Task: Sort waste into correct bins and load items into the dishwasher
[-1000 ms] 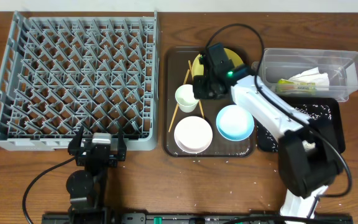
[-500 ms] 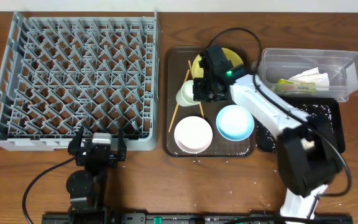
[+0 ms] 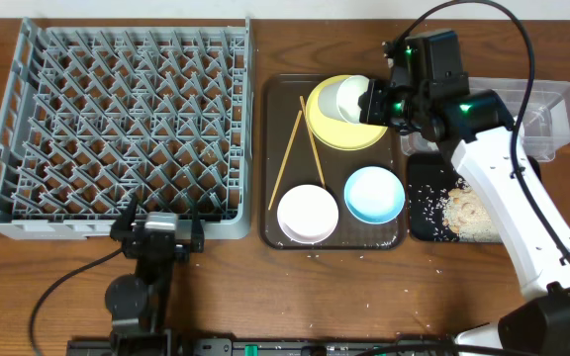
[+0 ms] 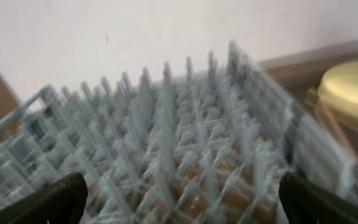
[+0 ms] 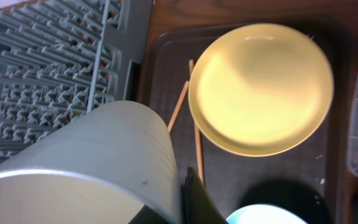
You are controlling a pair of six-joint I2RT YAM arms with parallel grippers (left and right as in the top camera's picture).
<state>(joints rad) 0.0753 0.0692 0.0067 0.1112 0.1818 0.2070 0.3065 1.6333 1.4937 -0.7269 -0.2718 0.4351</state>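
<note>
The small white cup is in my right gripper, away from the grey dish rack (image 3: 132, 119), so my empty left gripper should take its loose end (image 3: 329, 100) and load the cup.
My right gripper (image 3: 372, 102) is shut on the rim of the small white cup (image 3: 349, 98) and holds it lifted and tilted over the round yellow plate (image 3: 336, 136). In the right wrist view the cup (image 5: 86, 162) fills the lower left, with one dark finger (image 5: 197, 199) pressed on its wall; the plate (image 5: 260, 87) lies below. Two chopsticks (image 3: 288, 163) lie on the brown tray, beside the white bowl (image 3: 308, 213) and the light blue bowl (image 3: 374, 194). My left gripper (image 3: 158, 233) stands open at the front edge of the grey dish rack (image 3: 117, 119).
The dark brown serving tray (image 3: 275, 99) holds the dishes. To its right the black tray (image 3: 426, 198) carries rice and food scraps (image 3: 466, 211). Behind it, partly hidden by my right arm, stands the clear tub (image 3: 554, 111). The left wrist view is blurred: rack pegs (image 4: 166, 137).
My right gripper has shut on the cup, lifted it off the brown tray and swung back and to the right, over the plate. The left arm has not moved.
</note>
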